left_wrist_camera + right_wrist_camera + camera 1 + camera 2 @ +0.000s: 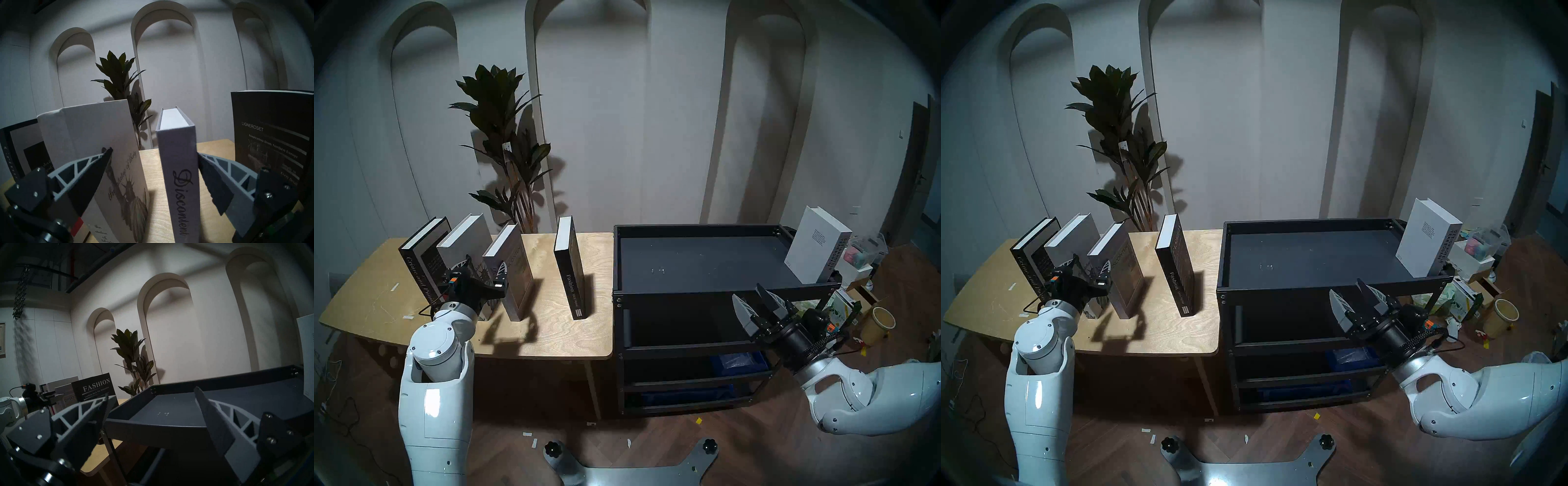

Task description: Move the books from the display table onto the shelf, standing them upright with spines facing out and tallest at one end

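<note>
The grey Discontent book (509, 271) should stay closed when the robot lifts it by the book's spine end, because straight covers frame the flat white pages (174, 118).
Four books stand on the display table (548, 329): black "Crime and Punishment" (419, 268), the white Statue of Liberty book (95, 135), grey "Discontent" (180, 169) and black "Fashion" (570, 268). My left gripper (153, 152) is open at their front edge. The "Discontent" spine sits between its fingers, and the left finger overlaps the Statue of Liberty cover. A white "Design Hotels Yearbook" (816, 244) stands upright at the right end of the shelf's (704, 251) top tier. My right gripper (747, 292) hangs open and empty just in front of the shelf's front rim.
A tall potted plant (507, 135) stands behind the table. A waste bin (879, 325), boxes and loose clutter lie on the floor right of the shelf. A blue bin (738, 363) sits on a lower tier. The shelf butts against the table's right edge.
</note>
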`<state>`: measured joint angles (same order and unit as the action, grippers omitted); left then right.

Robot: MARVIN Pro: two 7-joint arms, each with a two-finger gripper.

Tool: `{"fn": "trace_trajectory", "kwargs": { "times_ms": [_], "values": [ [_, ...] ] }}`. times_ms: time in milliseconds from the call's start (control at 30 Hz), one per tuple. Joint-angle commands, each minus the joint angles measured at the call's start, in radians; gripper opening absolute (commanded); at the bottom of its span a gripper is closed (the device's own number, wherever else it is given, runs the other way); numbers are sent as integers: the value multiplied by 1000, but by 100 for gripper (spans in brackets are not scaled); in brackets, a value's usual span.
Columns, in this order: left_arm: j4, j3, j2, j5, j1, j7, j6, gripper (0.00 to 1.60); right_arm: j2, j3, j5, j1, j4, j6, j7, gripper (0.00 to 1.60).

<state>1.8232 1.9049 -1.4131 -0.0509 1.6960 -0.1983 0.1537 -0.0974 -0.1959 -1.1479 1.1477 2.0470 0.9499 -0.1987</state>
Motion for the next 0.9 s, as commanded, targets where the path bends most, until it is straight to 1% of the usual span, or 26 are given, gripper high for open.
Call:
{"fn": "trace_trajectory", "kwargs": {
  "times_ms": [0, 267, 567, 600, 633, 667, 700, 733, 767, 867],
  "values": [
    [7, -3, -14, -43, -52, -9, 19, 160, -3, -15, 80, 11, 22, 10, -86, 160],
    [-14, 7, -23, -94, -93, -16, 65, 160, -3, -16, 181, 31, 37, 10, -205, 160],
    [-30, 3, -9, -108, -135, -32, 97, 160, -3, -16, 311, 54, 67, 10, -347, 160],
    [-32, 4, -7, -110, -138, -34, 101, 144, -3, -16, 329, 58, 70, 10, -368, 160],
    [-36, 4, -5, -112, -140, -37, 106, 53, -3, -16, 361, 64, 79, 10, -402, 160],
    [-37, 4, -3, -113, -139, -39, 109, 0, -3, -16, 380, 67, 84, 10, -423, 160],
    [-36, 3, -2, -112, -135, -42, 112, 0, -3, -16, 399, 71, 89, 10, -444, 160],
    [-36, 3, -2, -112, -135, -42, 112, 0, -3, -16, 399, 71, 89, 10, -444, 160],
    [-32, -1, 2, -108, -127, -45, 120, 0, -3, -16, 432, 77, 97, 10, -479, 160],
    [-15, -4, 2, -109, -116, -51, 130, 0, -3, -14, 483, 87, 108, 10, -533, 160]
  ]
}}
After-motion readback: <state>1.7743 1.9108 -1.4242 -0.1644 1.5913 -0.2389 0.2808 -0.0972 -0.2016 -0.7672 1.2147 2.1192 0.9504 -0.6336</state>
